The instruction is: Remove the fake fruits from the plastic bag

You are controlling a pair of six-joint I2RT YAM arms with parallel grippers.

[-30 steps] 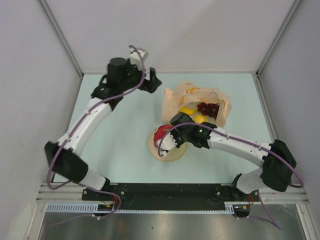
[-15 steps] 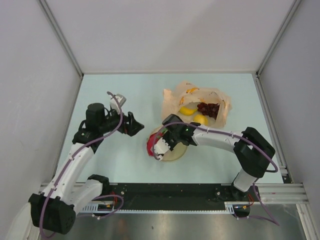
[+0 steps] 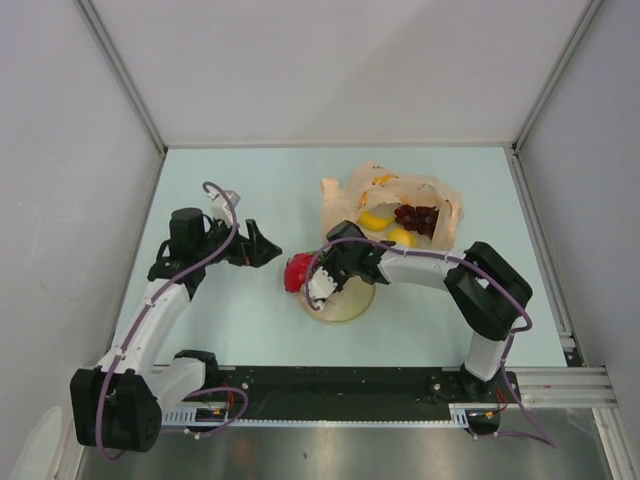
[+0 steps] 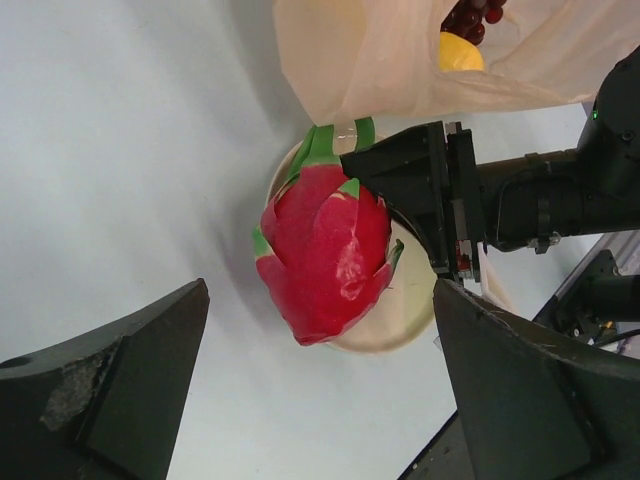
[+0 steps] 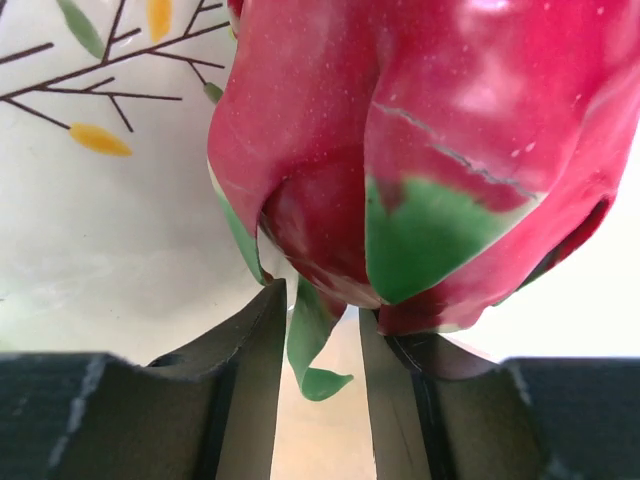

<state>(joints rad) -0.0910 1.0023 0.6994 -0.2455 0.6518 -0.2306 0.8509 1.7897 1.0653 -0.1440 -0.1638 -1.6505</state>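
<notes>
My gripper is about to lift the plastic bag's rim point(image 3: 332, 203), which hangs thin and wavy point(image 4: 318, 95), so the bag's rim will bunch up to a point and keep the bag's opening open.
A glossy red fruit with green leaf tips point(image 3: 297, 272) point(image 4: 325, 255) point(image 5: 420, 130) lies on the left rim of the cream plate point(image 3: 350, 307) point(image 4: 402, 312) point(image 5: 100, 230). My right gripper point(image 3: 318, 285) point(image 5: 320, 310) sits just to the right of it, open a little, with one green leaf hanging loose between the fingers. My left gripper point(image 3: 262, 243) point(image 4: 320, 290) stands wide open just left of the fruit, apart from it. The pale orange plastic bag point(image 3: 440, 200) point(image 4: 370, 60) lies behind the plate, holding a yellow banana point(image 3: 375, 221), a lemon point(image 3: 402, 237) point(image 4: 460, 52) and dark grapes point(image 3: 417, 218).
The plate carries a leaf sprig drawing. The right arm point(image 3: 430, 268) reaches across in front of the bag's mouth. Grey walls close in the table on the left, back and right, and a black rail point(image 3: 330, 380) runs along the near edge.
My left arm swung from the far back down to just left of the plate. My right gripper carried the red fruit to the plate's left rim and its jaws parted.
</notes>
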